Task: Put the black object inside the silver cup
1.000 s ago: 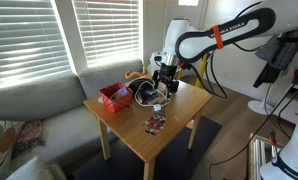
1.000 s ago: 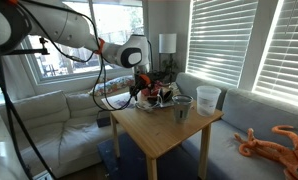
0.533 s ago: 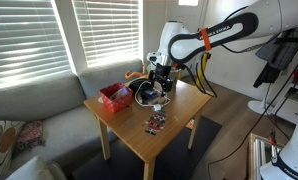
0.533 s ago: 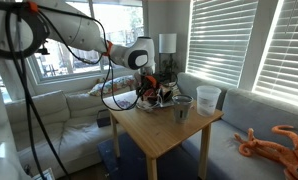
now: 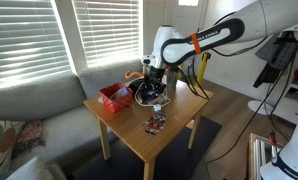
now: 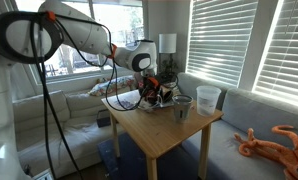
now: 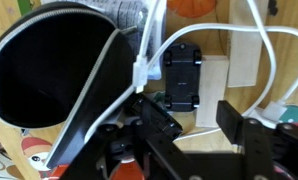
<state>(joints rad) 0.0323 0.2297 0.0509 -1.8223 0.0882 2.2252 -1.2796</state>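
My gripper should finish closing before it lifts away from the table, because it is still closing down by the black object (image 7: 183,76) and the wooden block (image 7: 212,88).
In the wrist view a small black rectangular object (image 7: 184,78) lies on the wooden table with a white cable looping around it. My gripper (image 7: 197,125) is partly open and empty just above it, with one finger on each side of the gap below the object. In both exterior views the gripper (image 5: 154,76) (image 6: 149,90) hangs over the clutter at the back of the table. The silver cup (image 6: 181,105) stands upright on the table near the gripper, apart from it. I cannot make out the cup in the wrist view.
A large black zip case (image 7: 59,65) fills the left of the wrist view, beside the black object. A taller white cup (image 6: 208,98) stands beyond the silver cup. A red box (image 5: 115,96) and small items (image 5: 155,123) sit on the table (image 5: 179,110). A sofa borders it.
The arm has shifted slightly across the back of the table, over the clutter and the black zip case. The gripper is closing; nothing on the table has moved.
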